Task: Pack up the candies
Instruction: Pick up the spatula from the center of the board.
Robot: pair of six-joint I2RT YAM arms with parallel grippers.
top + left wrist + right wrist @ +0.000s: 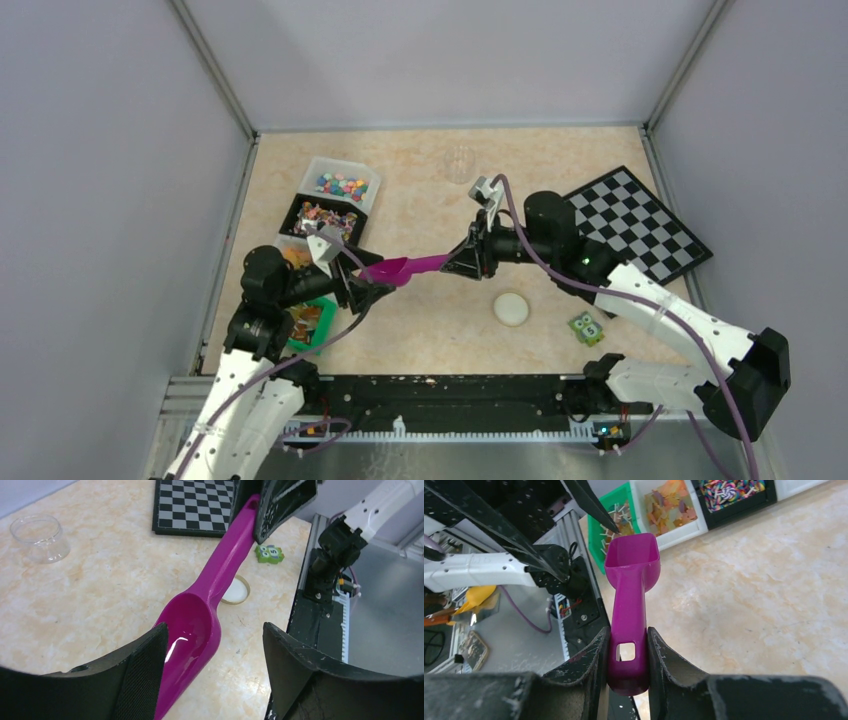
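My left gripper should keep the scoop's bowl steady while my right gripper takes the handle's middle, because my right gripper is holding the scoop's handle by its end.
The candies are tiny multicoloured pieces in a white bin at the back left. My right gripper is shut on the handle end of an empty magenta scoop and holds it above the table. The right wrist view shows its fingers clamped on the handle, with the scoop bowl pointing toward the bins. My left gripper is open, with the scoop bowl between its jaws, close to the left finger.
A black bin, a white bin of orange pieces and a green bin line the left side. A clear jar stands at the back. A cream lid, green owl block and checkerboard lie at right.
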